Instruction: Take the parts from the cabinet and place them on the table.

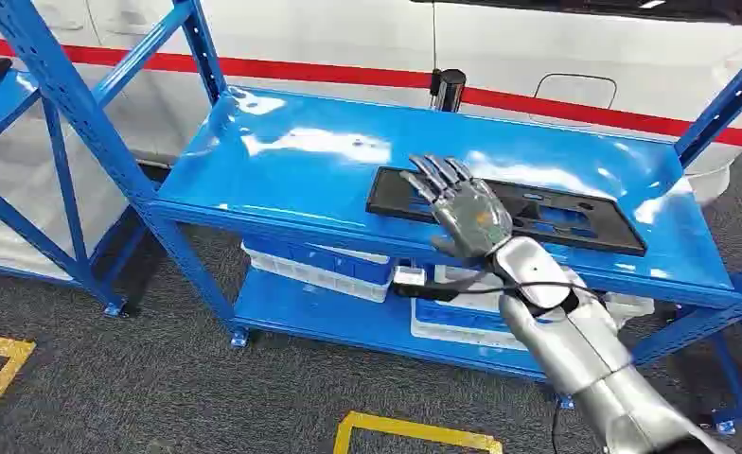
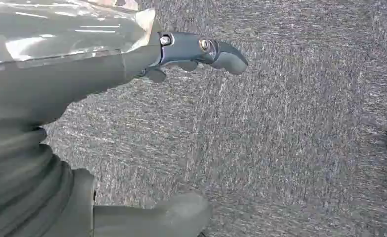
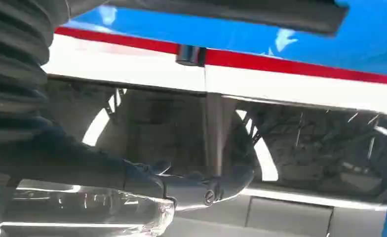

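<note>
My gripper will lift the long black plastic part, and the part will stay stiff and tilt as one piece, because a straight, raised rim frames the cut-outs.
A flat black plastic part with cut-outs lies on the top shelf of the blue cabinet. My right hand hovers at the part's left end, fingers stretched out and spread, holding nothing. In the right wrist view that hand reaches out straight, with the black part and the blue shelf beyond it. My left hand hangs over grey carpet, thumb and fingers apart and nothing in them.
White bins sit on the lower shelf. A black cylinder stands at the shelf's back edge, in front of a white vehicle with a red stripe. Another blue rack stands left. Yellow tape marks the carpet.
</note>
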Available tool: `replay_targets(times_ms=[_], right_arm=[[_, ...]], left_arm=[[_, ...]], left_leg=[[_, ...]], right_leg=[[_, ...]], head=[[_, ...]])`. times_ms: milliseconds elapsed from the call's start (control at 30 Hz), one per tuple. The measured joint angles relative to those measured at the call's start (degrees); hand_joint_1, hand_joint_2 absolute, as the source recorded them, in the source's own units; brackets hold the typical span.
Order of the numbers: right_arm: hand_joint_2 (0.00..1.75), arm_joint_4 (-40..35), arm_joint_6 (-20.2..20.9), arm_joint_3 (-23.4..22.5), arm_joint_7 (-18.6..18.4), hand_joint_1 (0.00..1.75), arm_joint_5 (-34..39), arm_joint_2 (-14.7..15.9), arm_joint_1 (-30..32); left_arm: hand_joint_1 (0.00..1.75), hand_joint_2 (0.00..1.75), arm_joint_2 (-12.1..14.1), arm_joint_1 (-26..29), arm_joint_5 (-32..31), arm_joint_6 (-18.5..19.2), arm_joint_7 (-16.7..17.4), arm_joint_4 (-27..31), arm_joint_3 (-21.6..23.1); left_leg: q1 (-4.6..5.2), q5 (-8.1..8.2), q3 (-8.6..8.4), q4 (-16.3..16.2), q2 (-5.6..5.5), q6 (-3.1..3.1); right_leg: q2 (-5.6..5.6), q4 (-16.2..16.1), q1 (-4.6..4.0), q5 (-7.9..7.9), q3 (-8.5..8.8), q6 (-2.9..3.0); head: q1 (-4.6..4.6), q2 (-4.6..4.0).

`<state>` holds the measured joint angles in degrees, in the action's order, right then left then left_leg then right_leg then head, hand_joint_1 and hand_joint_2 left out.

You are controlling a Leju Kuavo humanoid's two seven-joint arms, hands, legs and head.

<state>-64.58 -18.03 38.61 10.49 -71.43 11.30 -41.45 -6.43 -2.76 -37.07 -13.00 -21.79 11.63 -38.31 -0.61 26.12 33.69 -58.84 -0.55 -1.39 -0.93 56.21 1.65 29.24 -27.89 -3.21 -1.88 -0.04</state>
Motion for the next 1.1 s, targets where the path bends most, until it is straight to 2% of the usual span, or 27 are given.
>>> replay_targets(times_ms=[167,333,533,700,900,1100], right_arm=[[1.75,9.45,0.74,3.24,0.22,0.00,2.15,-3.35,-6.84],[1.75,15.18,0.70,4.88,0.13,0.00,2.67,-5.29,-9.31],[1.75,23.98,-0.65,6.37,-1.68,0.00,4.81,-7.48,-11.66],[1.75,29.08,-2.58,6.59,-1.33,0.00,6.93,-7.79,-12.23],[1.75,31.14,-2.40,6.56,-1.33,0.00,7.17,-7.33,-13.17],[1.75,32.30,-0.30,6.59,-5.99,0.00,4.86,-6.93,-14.38]], left_arm=[[0.00,1.75,0.00,0.00,-0.05,-0.07,0.26,-0.02,-0.39],[0.00,1.75,0.00,0.00,-0.02,-0.09,0.55,-0.02,-1.01],[0.00,1.75,0.00,0.02,-0.05,0.13,0.20,-0.04,-1.64],[0.00,1.75,0.00,0.01,-0.05,0.17,0.02,-0.04,-2.41],[0.00,1.75,0.07,0.02,-0.05,0.26,0.31,-0.07,-2.86],[0.00,1.75,0.07,0.01,-0.42,0.50,-0.13,-0.07,-3.21]], left_leg=[[-0.01,0.00,0.01,0.00,-0.02,0.00],[0.01,0.00,0.07,0.00,-0.02,0.00],[0.01,0.00,0.06,0.00,-0.03,0.00],[0.01,0.00,0.06,-0.01,-0.04,0.00],[0.02,0.00,0.06,-0.02,-0.02,0.00],[0.01,0.00,0.06,-0.02,-0.02,0.00]], right_leg=[[-0.02,0.03,0.00,0.00,-0.01,0.00],[-0.01,0.03,0.00,0.00,-0.06,0.00],[-0.03,0.02,0.00,0.00,-0.08,0.00],[-0.04,0.03,0.01,0.00,-0.07,0.00],[-0.03,0.02,0.01,0.00,-0.10,0.00],[-0.03,0.02,0.00,0.00,-0.11,0.00]], head=[[-0.02,0.00],[-0.02,0.00],[-0.02,0.00],[-0.02,0.00],[0.00,0.00],[0.00,0.00]])
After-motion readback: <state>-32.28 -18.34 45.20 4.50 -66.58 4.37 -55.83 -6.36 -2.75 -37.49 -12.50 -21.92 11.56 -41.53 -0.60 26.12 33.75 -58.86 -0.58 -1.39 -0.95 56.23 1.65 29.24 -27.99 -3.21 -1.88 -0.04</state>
